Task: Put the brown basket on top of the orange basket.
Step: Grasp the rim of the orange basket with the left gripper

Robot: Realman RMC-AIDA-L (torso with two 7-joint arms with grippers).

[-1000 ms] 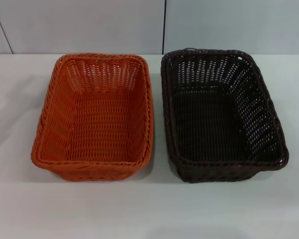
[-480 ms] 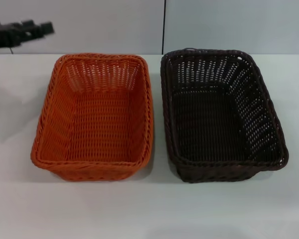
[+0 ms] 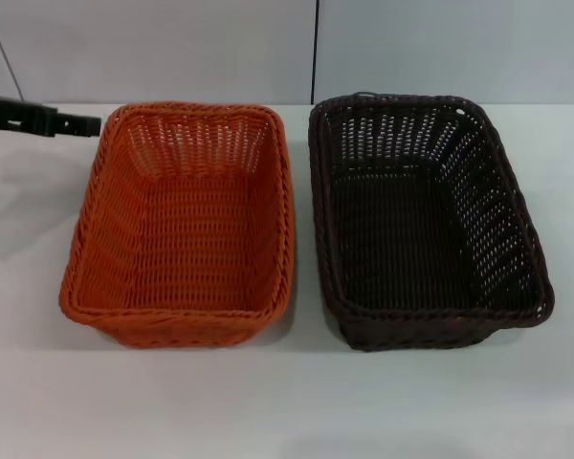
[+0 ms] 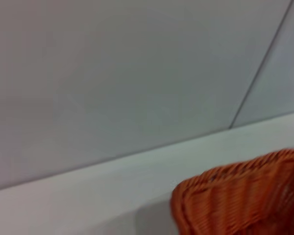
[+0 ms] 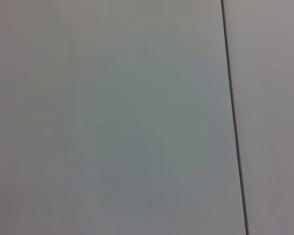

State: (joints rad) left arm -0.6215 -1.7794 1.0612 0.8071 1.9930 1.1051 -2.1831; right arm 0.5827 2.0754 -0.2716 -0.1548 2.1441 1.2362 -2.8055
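Observation:
The orange basket's long rim [image 3: 98,161] is open next to my left gripper, so I should go on toward the rim's middle [image 3: 84,215] until the fingers are on both sides of it, before I close them.
The orange basket [image 3: 182,225] sits on the white table at the left in the head view, open side up. The brown basket [image 3: 423,218] sits beside it on the right, close to it but apart. Both look empty. My left gripper [image 3: 84,124] reaches in from the left edge, its tip just outside the orange basket's far left corner. The left wrist view shows a corner of the orange basket [image 4: 245,198]. My right gripper is out of view; its wrist view shows only the wall.
The white table [image 3: 287,402] runs to a grey panelled wall [image 3: 172,48] behind the baskets, with a dark seam [image 3: 316,48] between panels. Bare table lies in front of both baskets.
My left gripper came into view at the far left and has moved down and toward the orange basket's far left corner. The baskets have not moved.

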